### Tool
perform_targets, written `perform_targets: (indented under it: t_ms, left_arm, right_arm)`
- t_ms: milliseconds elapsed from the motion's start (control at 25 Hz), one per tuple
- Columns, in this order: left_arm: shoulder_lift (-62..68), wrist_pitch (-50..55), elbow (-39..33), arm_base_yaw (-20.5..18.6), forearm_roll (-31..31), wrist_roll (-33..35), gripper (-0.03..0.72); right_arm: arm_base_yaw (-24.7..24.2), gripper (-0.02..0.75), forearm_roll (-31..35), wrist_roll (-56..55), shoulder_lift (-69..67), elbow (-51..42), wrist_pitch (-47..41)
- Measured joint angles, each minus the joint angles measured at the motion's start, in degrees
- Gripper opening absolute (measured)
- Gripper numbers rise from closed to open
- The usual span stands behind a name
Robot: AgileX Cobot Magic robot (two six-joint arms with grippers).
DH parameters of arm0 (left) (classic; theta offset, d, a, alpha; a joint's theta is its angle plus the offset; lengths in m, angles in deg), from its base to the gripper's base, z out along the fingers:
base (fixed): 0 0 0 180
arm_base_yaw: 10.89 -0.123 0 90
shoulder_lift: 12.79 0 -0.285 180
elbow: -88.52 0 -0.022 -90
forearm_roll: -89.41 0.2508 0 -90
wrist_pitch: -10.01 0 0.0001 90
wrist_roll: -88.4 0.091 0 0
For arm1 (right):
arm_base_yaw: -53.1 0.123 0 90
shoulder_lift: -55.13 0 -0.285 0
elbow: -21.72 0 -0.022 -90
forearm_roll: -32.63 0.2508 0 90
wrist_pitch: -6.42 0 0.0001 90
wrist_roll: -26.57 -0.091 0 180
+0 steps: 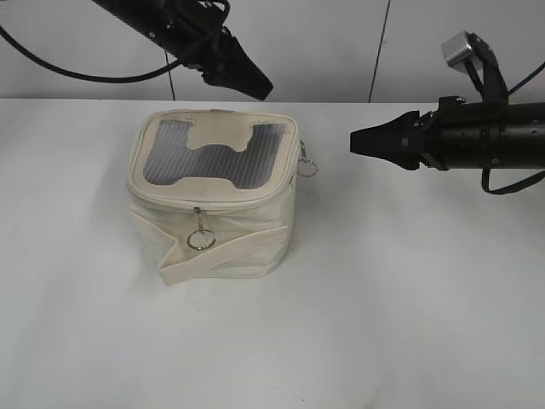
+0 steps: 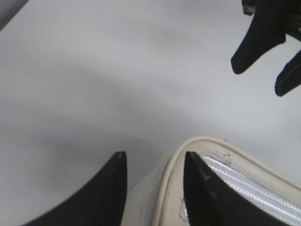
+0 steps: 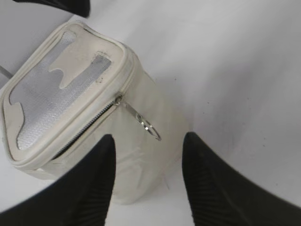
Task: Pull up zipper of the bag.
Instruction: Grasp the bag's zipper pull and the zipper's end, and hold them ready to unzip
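The zipper's dark line (image 3: 84, 128) runs frontward from the side ring (image 1: 307, 167), so the side ring will slide round to meet the front slider when I pull.
The cream-white bag (image 1: 243, 226) stands on the table left of centre, grey mesh top up. The zipper (image 1: 213, 203) runs round its top rim. One silver slider with a ring pull (image 1: 201, 239) hangs on the front, and a second ring (image 1: 306, 167) hangs on the right side. My left gripper (image 1: 258, 87) hovers over the bag's back right corner; it is open, with one finger over the bag's corner (image 2: 214, 149). My right gripper (image 1: 356, 141) is open, to the right of the bag. It faces the bag (image 3: 141, 160), about level with the side ring pull (image 3: 149, 129).
The white table (image 1: 409, 298) spreads round the bag. A pale wall (image 1: 341, 43) stands behind. Black cables hang from both arms. The right gripper's fingers (image 2: 263, 42) show at the top right of the left wrist view.
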Motion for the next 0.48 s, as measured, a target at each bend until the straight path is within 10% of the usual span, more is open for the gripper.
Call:
perform_targets:
  t_ms: [480]
  left_arm:
    - [2.61,0.43,0.41,1.08,3.63,-3.5,0.314]
  right_arm:
    - [0.51,0.413,2.09,2.86,-2.03,0.0,-0.86]
